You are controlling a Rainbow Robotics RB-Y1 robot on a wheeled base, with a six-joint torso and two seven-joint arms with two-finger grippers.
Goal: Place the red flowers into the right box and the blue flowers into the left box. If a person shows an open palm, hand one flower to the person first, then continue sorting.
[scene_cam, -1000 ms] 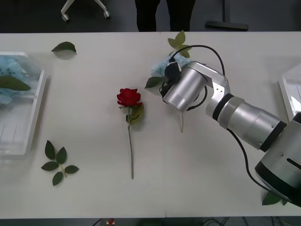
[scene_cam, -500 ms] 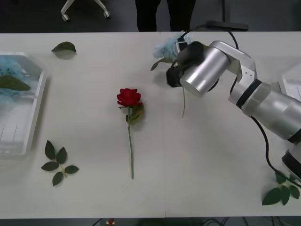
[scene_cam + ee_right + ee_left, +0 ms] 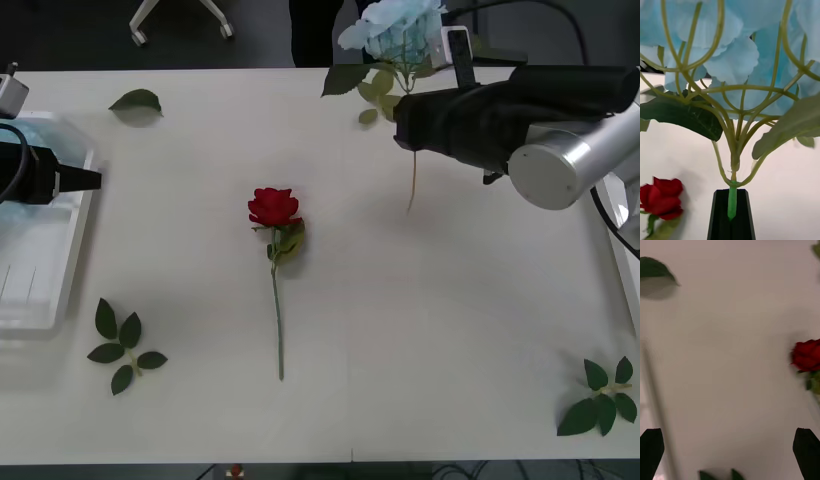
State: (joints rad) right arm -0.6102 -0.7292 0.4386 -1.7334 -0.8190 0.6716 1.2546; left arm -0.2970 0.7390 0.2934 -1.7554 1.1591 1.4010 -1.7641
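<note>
The pale green sprig's lowest leaf (image 3: pixel 368 117) lies clear of the blue flower's stem, so the sprig (image 3: pixel 379 88) should stay put when I carry that flower away.
My right gripper (image 3: pixel 408 112) is shut on the green stem of a blue flower (image 3: pixel 392 28) and holds it high over the table's far edge. The stem end hangs below the gripper. In the right wrist view the black fingers (image 3: pixel 720 219) pinch that stem under the blue flower (image 3: pixel 752 56). The one red flower (image 3: pixel 274 207) lies mid-table, stem toward me, and the same red flower (image 3: pixel 660 197) is seen from the right wrist. My left gripper (image 3: pixel 95 181) hovers open above the left box (image 3: pixel 72 262), with the red flower (image 3: pixel 807 354) ahead of it. The right box (image 3: pixel 622 240) peeks out behind my right arm.
Loose leaf sprigs lie at the far left (image 3: pixel 136 100), the near left (image 3: pixel 125 345) and the near right (image 3: pixel 602 400). A person's dark trouser legs (image 3: pixel 318 30) stand beyond the table's far edge.
My right arm has lifted the blue flower off the table and swung it up toward the far edge. My left arm has come into view above the left box.
</note>
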